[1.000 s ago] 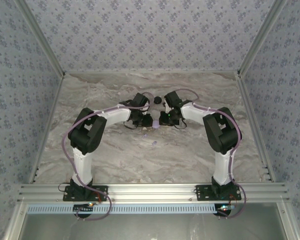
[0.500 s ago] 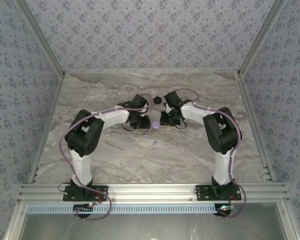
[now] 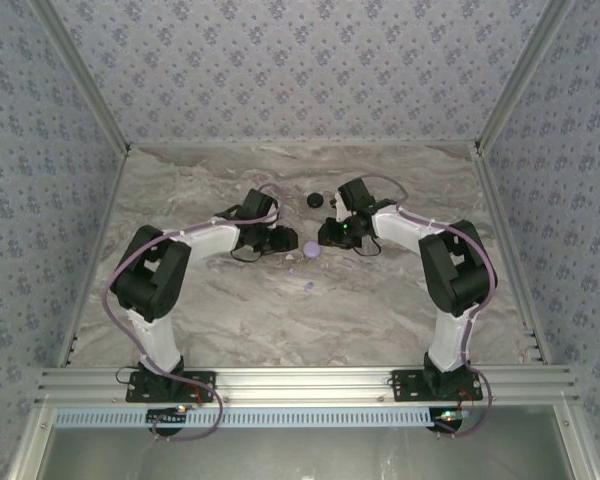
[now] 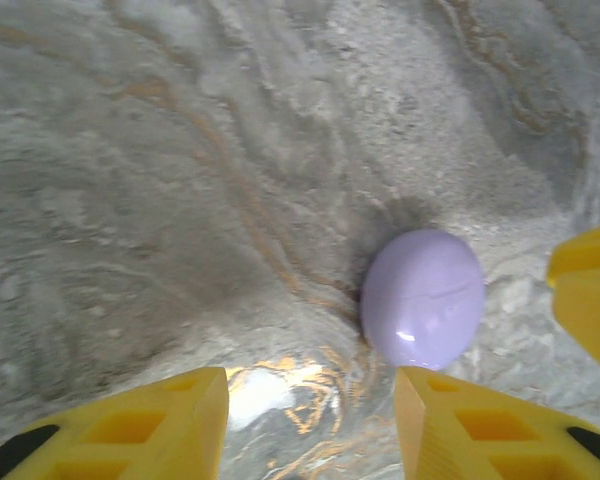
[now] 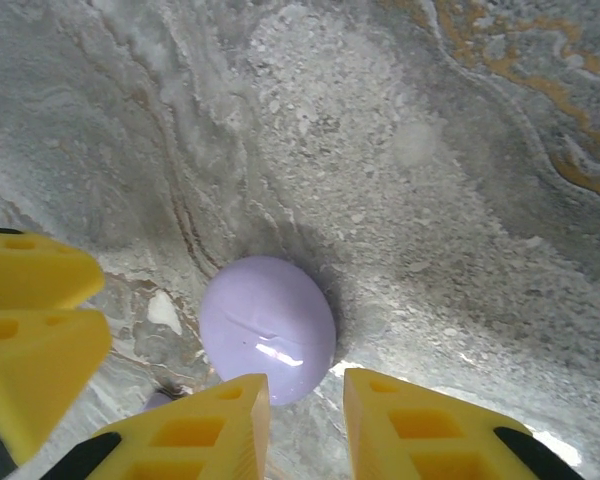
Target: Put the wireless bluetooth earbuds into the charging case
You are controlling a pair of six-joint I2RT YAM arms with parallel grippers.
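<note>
The closed charging case is off-center, beyond one finger of my left gripper. Next, my open left gripper centers itself on the case, closes and picks it up.
A closed pale purple charging case lies flat on the marble table between my two grippers. In the left wrist view the case sits just beyond my right-hand finger. My left gripper is open over bare table. In the right wrist view the case lies just ahead of my right gripper, which stands slightly open with nothing between its fingers. Two tiny pale purple earbuds lie loose on the table nearer me. One purple earbud peeks out beside the right gripper's left finger.
A black round case lies behind the grippers. The left gripper's yellow fingers crowd the case from the left in the right wrist view. Patterned walls enclose the table on three sides.
Both grippers have opened and come off the purple case, which stays lying on the table. The left arm has drawn back to the left; the right has shifted slightly away.
</note>
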